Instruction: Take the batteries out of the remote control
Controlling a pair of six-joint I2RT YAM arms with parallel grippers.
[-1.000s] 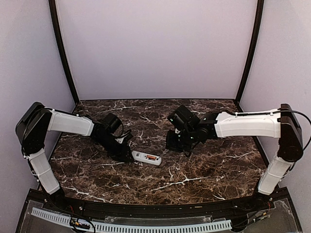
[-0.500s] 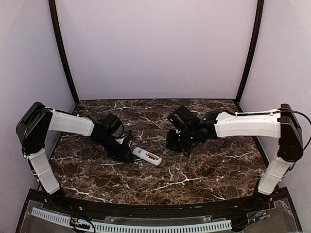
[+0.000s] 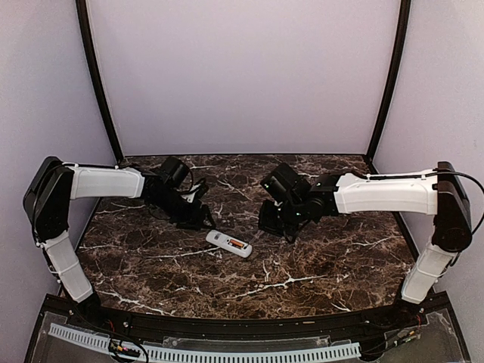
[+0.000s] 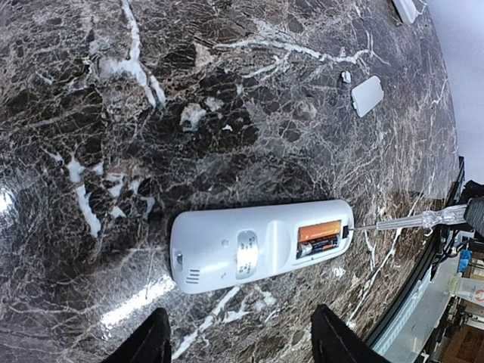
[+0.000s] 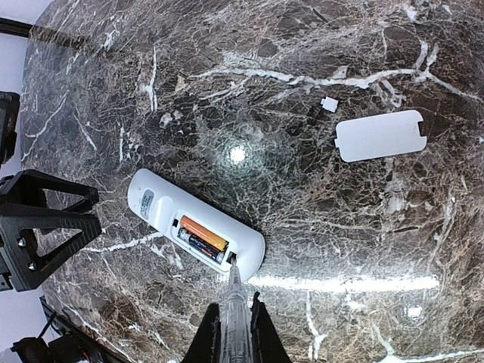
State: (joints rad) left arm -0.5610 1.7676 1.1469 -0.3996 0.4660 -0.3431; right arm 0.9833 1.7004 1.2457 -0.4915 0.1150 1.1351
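Note:
The tool is at the loose remote control's compartment (image 3: pixel 237 244), so the robot's left gripper should keep the remote control's closed end (image 3: pixel 212 237) steady before the right gripper pries out a battery.
The white remote control (image 3: pixel 228 243) lies back-up on the marble table, its compartment open. Two batteries (image 5: pixel 203 236) sit side by side inside it, one orange and one mostly dark (image 4: pixel 319 236). My right gripper (image 5: pixel 234 321) is shut on a clear-handled tool (image 5: pixel 235 291), whose thin tip touches the compartment's end nearest that gripper. My left gripper (image 4: pixel 238 340) is open and hangs above the table just beside the remote (image 4: pixel 227 249), touching nothing. In the top view the left gripper (image 3: pixel 203 218) is up and left of the remote, and the right gripper (image 3: pixel 274 227) is to its right.
The loose white battery cover (image 5: pixel 380 134) lies flat on the table beyond the remote, with a tiny white piece (image 5: pixel 329 103) beside it. The same cover (image 4: pixel 367 95) appears at the upper right of the left wrist view. Purple walls enclose the table.
My left gripper opened, let go of the remote's left end and drew up and back toward the far wall. The remote turned slightly. The right gripper and its tool barely moved.

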